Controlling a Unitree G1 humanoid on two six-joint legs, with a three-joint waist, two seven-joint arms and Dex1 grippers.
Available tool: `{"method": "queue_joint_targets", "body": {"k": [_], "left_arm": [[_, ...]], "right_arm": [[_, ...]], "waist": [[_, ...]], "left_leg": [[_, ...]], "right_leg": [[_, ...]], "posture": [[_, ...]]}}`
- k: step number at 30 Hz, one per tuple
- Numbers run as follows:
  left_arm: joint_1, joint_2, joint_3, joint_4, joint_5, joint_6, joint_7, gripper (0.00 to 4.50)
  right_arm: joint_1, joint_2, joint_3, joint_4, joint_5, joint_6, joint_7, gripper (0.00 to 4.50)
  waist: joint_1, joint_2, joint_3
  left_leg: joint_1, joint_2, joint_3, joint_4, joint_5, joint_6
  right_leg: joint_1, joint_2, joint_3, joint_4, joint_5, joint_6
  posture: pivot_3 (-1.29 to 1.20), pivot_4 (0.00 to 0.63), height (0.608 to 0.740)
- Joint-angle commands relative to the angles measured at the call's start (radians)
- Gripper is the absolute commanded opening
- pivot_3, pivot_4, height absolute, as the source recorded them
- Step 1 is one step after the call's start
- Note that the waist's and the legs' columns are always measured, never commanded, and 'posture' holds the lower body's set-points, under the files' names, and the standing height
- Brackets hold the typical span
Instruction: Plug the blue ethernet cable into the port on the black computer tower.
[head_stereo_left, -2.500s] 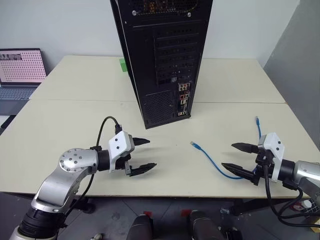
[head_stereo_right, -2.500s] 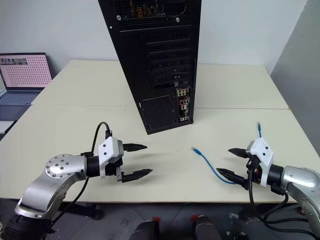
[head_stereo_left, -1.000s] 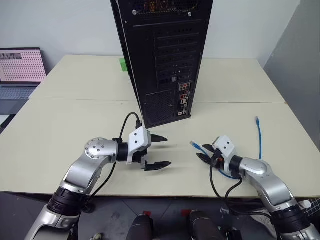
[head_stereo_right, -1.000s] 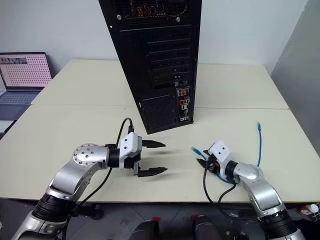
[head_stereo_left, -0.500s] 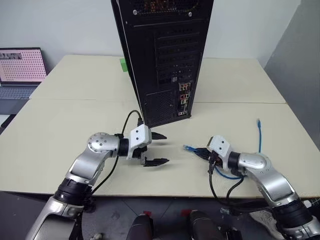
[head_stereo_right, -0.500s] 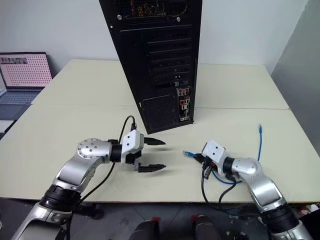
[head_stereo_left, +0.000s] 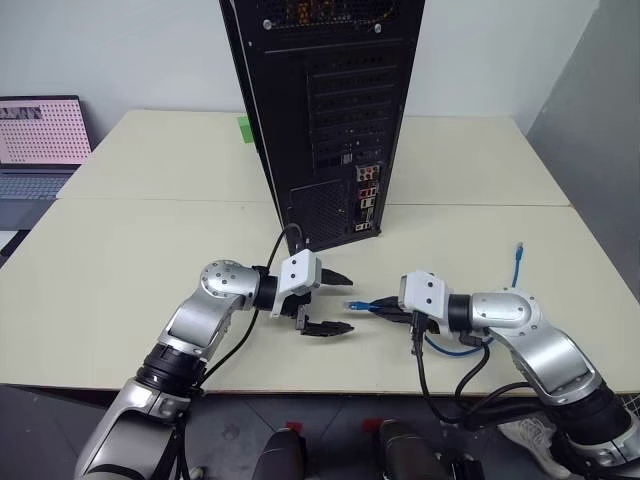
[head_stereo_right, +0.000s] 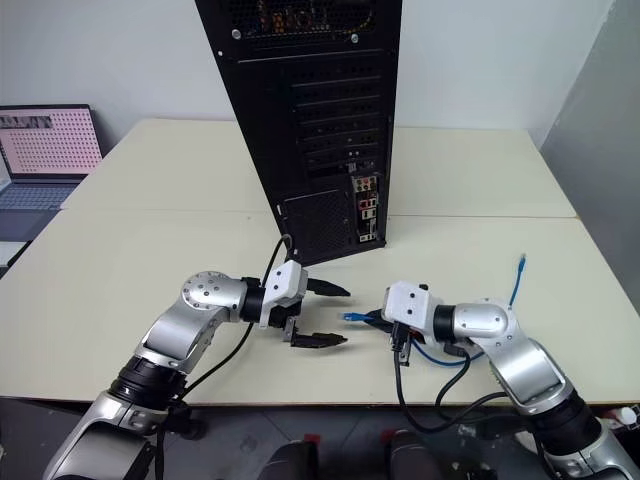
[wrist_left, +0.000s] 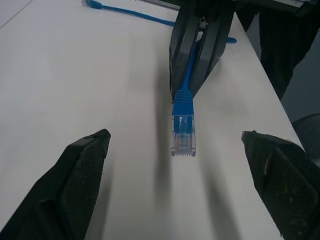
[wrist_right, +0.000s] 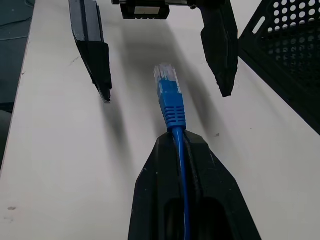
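Observation:
I should hold the clear plug with my left gripper while my right gripper, since it holds the thin cable (wrist_right: 179, 137) behind the boot, turns and takes the boot (wrist_right: 174, 115).
The black computer tower (head_stereo_left: 330, 120) stands upright at the table's middle back, rear face toward me. The port (head_stereo_left: 367, 190) sits in the small socket cluster low on that face. My right gripper (head_stereo_left: 387, 310) is shut on the blue ethernet cable (head_stereo_left: 455, 350) just behind its clear plug (wrist_left: 183, 136), which sticks out over the table toward my left gripper (head_stereo_left: 348, 304). That gripper is open, its two fingers (wrist_right: 93, 55) spread either side of the plug without touching it. The cable's other end (head_stereo_left: 518, 250) lies on the table to the right.
A grey laptop (head_stereo_left: 40, 140) is open at the far left edge. A small green object (head_stereo_left: 243, 128) lies behind the tower's left side. The cream table (head_stereo_left: 130, 250) has a seam running across under the tower, and its front edge is close below both grippers.
My right gripper has closed on the cable near its plug and carried it up and to the left. The left gripper has moved right toward the plug, still open.

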Motion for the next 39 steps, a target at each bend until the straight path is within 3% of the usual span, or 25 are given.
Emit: {"method": "queue_joint_targets", "body": {"k": [1, 17, 22, 29, 33, 35, 39], "left_arm": [[-0.021, -0.006, -0.002, -0.015, -0.011, 0.01, -0.019, 3.76], [-0.019, -0.01, -0.023, 0.023, 0.043, -0.051, -0.018, 0.28], [-0.012, -0.012, -0.025, 0.037, 0.057, -0.096, -0.019, 0.27], [0.0, -0.01, -0.028, 0.065, 0.097, -0.203, 0.001, 0.27], [0.015, -0.031, -0.024, 0.088, 0.131, -0.339, 0.048, 0.27], [0.038, -0.051, -0.02, 0.086, 0.142, -0.418, 0.082, 0.27], [0.052, -0.075, -0.021, 0.117, 0.189, -0.6, 0.142, 0.27]], "right_arm": [[-0.026, -0.009, 0.009, -0.041, -0.018, -0.019, 0.013, 0.0], [-0.038, 0.007, 0.033, -0.041, -0.053, -0.024, 0.018, 0.0], [-0.049, 0.006, 0.035, -0.042, -0.054, -0.003, 0.028, 0.0], [-0.058, -0.076, -0.02, -0.037, -0.033, 0.021, 0.082, 1.68], [-0.007, -0.137, -0.127, -0.104, 0.119, 0.165, 0.132, 2.66], [0.031, -0.116, -0.217, -0.156, 0.263, 0.296, 0.118, 2.87], [0.055, -0.06, -0.289, -0.184, 0.39, 0.428, 0.052, 2.9]], "waist": [[0.0, 0.0, 0.0], [0.0, 0.0, 0.0], [0.0, 0.0, 0.0], [0.002, 0.0, 0.0], [0.006, 0.0, 0.0], [0.01, 0.0, 0.0], [0.008, 0.0, 0.0]], "left_leg": [[0.0, 0.0, 0.0, 0.0, 0.0, 0.0], [0.0, 0.0, 0.0, 0.0, 0.0, 0.0], [0.0, 0.0, 0.0, 0.0, 0.0, 0.0], [0.0, 0.0, 0.0, 0.0, 0.0, 0.0], [0.0, 0.0, 0.0, 0.001, 0.0, 0.0], [0.0, 0.0, 0.0, 0.001, 0.0, 0.0], [0.0, 0.0, 0.0, 0.001, 0.0, 0.0]], "right_leg": [[0.0, 0.0, 0.0, 0.0, 0.0, 0.0], [0.0, 0.0, 0.0, 0.0, 0.0, 0.0], [0.0, 0.0, 0.0, 0.0, 0.0, 0.0], [0.0, 0.0, 0.0, 0.0, 0.0, 0.0], [0.0, 0.0, 0.0, 0.0, 0.0, 0.0], [0.0, 0.0, 0.0, 0.0, 0.0, 0.0], [0.0, 0.0, 0.0, 0.001, 0.0, 0.0]], "posture": [[0.0, 0.15, 0.74], [0.0, 0.15, 0.74], [0.0, 0.15, 0.74], [0.0, 0.15, 0.74], [0.0, 0.15, 0.74], [0.0, 0.15, 0.74], [0.0, 0.15, 0.74]]}}
